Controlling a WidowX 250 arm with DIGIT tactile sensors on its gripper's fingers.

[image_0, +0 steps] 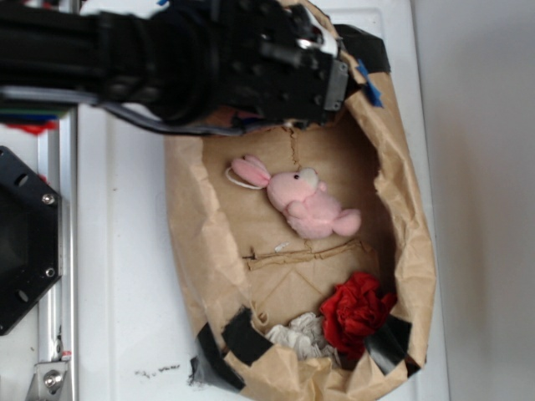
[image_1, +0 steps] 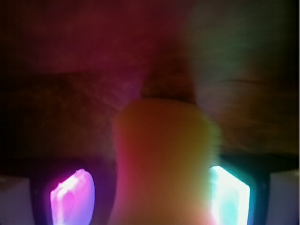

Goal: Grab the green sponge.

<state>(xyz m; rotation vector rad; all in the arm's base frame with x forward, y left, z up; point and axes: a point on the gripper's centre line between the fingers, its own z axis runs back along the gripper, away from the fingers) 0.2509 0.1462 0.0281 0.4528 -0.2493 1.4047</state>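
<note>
I expect the brown paper bag (image_0: 209, 255) to spread out rounder when I lift the yellow sponge, because my arm crowds the bag's rim and the bag's sides lean inward (image_0: 396, 171).
In the wrist view the green sponge (image_1: 161, 154) shows as a blurred yellow foam block, very close to the camera, between my two fingers. My gripper (image_1: 150, 187) is open around it. A dark gap separates the pink-lit left finger (image_1: 72, 199) from the foam, while the cyan-lit right finger (image_1: 229, 197) sits at its edge. No green face shows. In the exterior view the black arm and gripper (image_0: 334, 79) reach down into the top end of a brown paper bag (image_0: 188, 217). There the sponge is hidden beneath them.
A pink plush bunny (image_0: 305, 205) lies in the middle of the bag. A red ruffled cloth (image_0: 358, 309) and a crumpled white piece (image_0: 303, 334) lie at its lower end. A black mount (image_0: 21, 242) and a metal rail (image_0: 58, 276) stand at the left.
</note>
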